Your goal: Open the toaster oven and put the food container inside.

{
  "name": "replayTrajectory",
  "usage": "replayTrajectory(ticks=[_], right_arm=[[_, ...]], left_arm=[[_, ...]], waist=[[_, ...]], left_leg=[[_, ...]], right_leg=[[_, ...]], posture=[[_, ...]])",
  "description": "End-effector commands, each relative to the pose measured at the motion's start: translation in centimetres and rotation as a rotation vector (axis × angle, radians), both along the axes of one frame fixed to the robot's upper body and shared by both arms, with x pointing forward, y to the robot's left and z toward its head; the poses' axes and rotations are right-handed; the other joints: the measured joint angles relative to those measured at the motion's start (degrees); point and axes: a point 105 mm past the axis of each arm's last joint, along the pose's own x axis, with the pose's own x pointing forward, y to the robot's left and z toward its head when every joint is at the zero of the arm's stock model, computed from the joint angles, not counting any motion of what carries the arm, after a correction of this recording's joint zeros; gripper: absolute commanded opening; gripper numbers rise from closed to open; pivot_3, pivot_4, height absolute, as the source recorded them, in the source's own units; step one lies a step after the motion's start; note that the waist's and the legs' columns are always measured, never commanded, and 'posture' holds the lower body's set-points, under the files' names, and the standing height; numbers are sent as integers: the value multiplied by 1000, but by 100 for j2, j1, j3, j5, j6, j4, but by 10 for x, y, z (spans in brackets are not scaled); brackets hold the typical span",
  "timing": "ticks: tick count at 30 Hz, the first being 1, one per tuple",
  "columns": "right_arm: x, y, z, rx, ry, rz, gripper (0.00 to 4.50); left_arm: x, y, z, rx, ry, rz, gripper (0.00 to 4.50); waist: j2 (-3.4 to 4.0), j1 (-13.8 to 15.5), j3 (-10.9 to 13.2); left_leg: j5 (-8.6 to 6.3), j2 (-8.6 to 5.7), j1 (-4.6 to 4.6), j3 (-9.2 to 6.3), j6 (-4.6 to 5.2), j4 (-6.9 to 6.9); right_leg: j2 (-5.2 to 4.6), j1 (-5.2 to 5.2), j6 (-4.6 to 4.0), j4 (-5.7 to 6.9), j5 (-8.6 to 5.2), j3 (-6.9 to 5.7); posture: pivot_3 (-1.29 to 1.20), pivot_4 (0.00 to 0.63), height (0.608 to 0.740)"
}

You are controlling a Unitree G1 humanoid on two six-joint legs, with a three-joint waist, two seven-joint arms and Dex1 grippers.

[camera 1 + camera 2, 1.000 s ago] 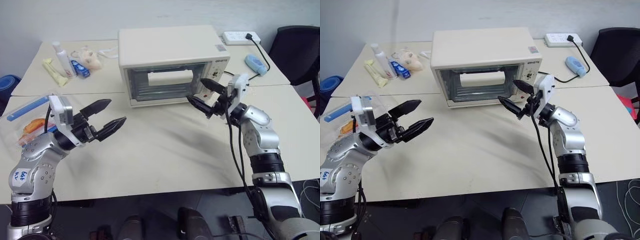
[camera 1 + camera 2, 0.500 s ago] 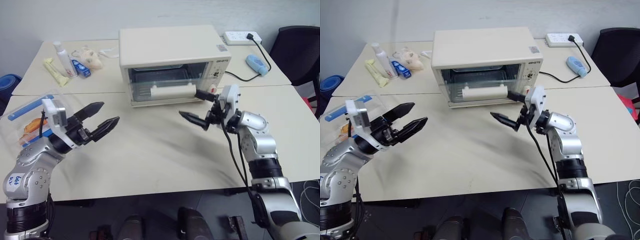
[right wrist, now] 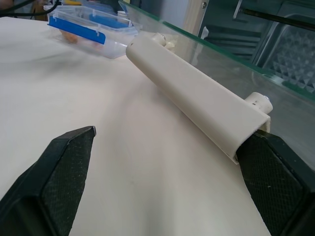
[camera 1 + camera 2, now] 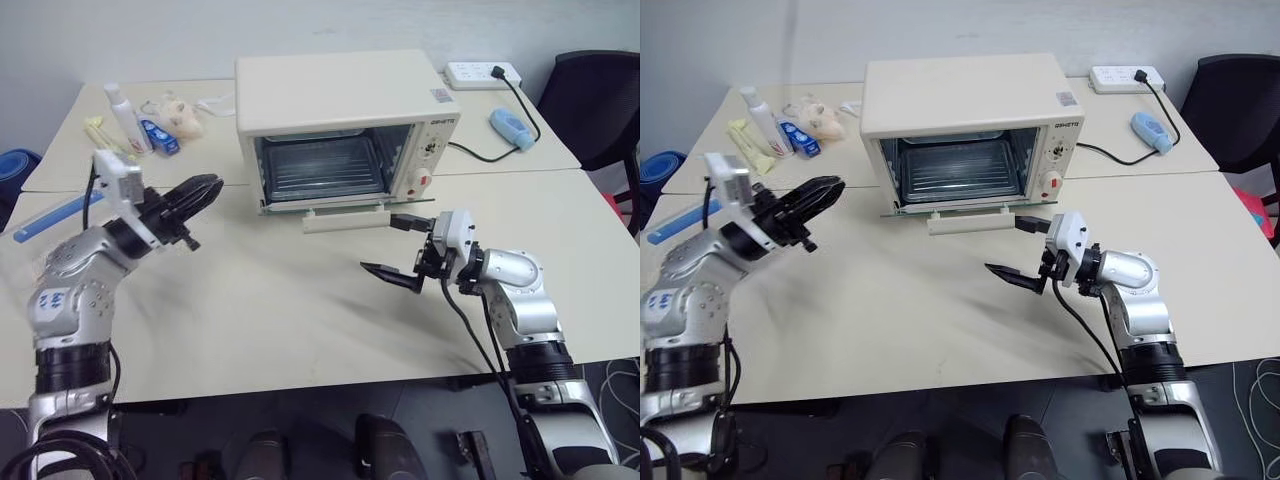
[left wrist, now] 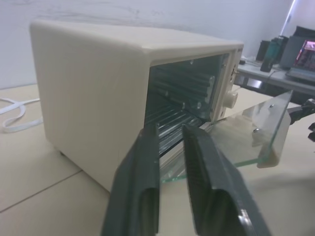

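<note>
The glass door [image 5: 248, 132] is still slanted, with my right gripper's finger at its handle's end [image 4: 384, 218], so next my right gripper should move back from the handle and my left gripper should press the door down flat.
The cream-white toaster oven [image 4: 340, 85] stands at the back of the table. Its glass door is slanted, partway down, with the handle [image 4: 345, 217] out in front and the wire rack [image 4: 318, 168] bare inside. My right gripper [image 4: 380, 243] is open at the handle [image 3: 197, 105]'s right end, with one finger at that end and nothing gripped. My left gripper [image 4: 205, 190] is shut and empty, raised to the left of the oven and pointing at its side [image 5: 93, 98]. The food container [image 3: 93, 29] sits at the table's left edge, where its blue clip [image 4: 45, 218] is partly hidden behind my left arm.
A white bottle [image 4: 122, 115], a yellow tube [image 4: 108, 145] and small packets lie at the back left. A power strip [image 4: 483, 73] with its black cable and a blue device [image 4: 510, 127] lie at the back right. A black chair [image 4: 600, 95] stands past the table's right corner.
The oven door has swung from shut down to partly open. My right gripper came down and back with it. My left gripper has shut and moved forward toward the oven.
</note>
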Motion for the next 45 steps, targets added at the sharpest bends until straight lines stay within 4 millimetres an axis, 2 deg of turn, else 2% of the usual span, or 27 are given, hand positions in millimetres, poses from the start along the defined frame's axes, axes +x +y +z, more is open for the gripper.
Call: replayTrajectory(ticks=[1,4,8,11,15,21,25,29,30,32,36,39,45], right_arm=[[-4,4,6,-3,-53,26,4500],[-6,0,2,-6,-53,9,4500],[-13,-13,-3,10,-58,-53,4500],[-22,-34,-13,-2,-63,-147,4500],[-43,-79,-29,-19,-35,-319,4500],[-66,-122,-37,-12,13,-491,4500],[-68,-126,-19,57,26,-471,4500],[-58,-114,0,95,-26,-407,4500],[-56,-109,3,105,-29,-386,4500],[-51,-94,11,128,-48,-325,4500],[-44,-64,20,168,-61,-202,4500],[-43,-35,20,190,-76,-91,4500],[-49,0,21,226,-88,62,4500]], left_arm=[[8,-17,3,47,-48,-45,35],[13,-39,-1,42,-47,-119,35],[10,-56,-16,92,-27,-206,35],[1,-65,-32,189,-14,-273,35],[-3,-70,-47,246,4,-275,35],[-4,-64,-79,301,60,-184,35],[-6,-55,-96,297,76,-91,35],[-11,-52,-99,271,76,-66,35],[-14,-50,-98,255,75,-57,212],[-20,-38,-91,178,66,-10,611],[-41,-6,-68,32,12,90,1767],[-74,48,-61,-8,-6,306,2700],[-154,141,-66,-87,53,741,4468]], waist=[[0,0,0],[0,0,0],[-1,0,0],[-1,9,0],[-1,82,1],[0,153,0],[-1,161,0],[0,168,0],[0,169,0],[0,163,0],[-1,146,0],[-1,93,0],[-4,153,0]], left_leg=[[0,0,0,1,0,0],[0,0,0,2,0,0],[0,0,-1,2,0,1],[0,0,-2,3,1,1],[0,-2,-4,5,1,7],[-1,0,3,17,1,10],[-1,0,5,19,2,10],[-1,1,7,16,2,18],[-1,1,6,17,2,18],[-1,1,5,16,2,18],[-1,9,4,12,2,19],[-3,15,4,12,-2,19],[-8,12,1,7,3,20]], right_leg=[[0,0,0,0,0,0],[0,0,0,0,0,-1],[-1,-1,0,1,0,-6],[-2,-2,0,3,0,-6],[-5,-2,1,3,0,-5],[-3,-2,1,14,1,9],[-4,-2,1,15,1,13],[-4,0,-1,21,2,12],[-4,0,-1,20,2,12],[-4,0,-1,19,2,12],[-1,-2,-1,18,2,7],[-1,-3,-2,18,2,9],[-6,0,-2,8,2,7]], posture=[[0,150,740],[0,150,740],[0,150,740],[0,150,740],[0,150,740],[0,150,740],[0,150,740],[0,150,740],[0,150,740],[0,150,740],[0,150,740],[0,150,740],[0,150,740]])
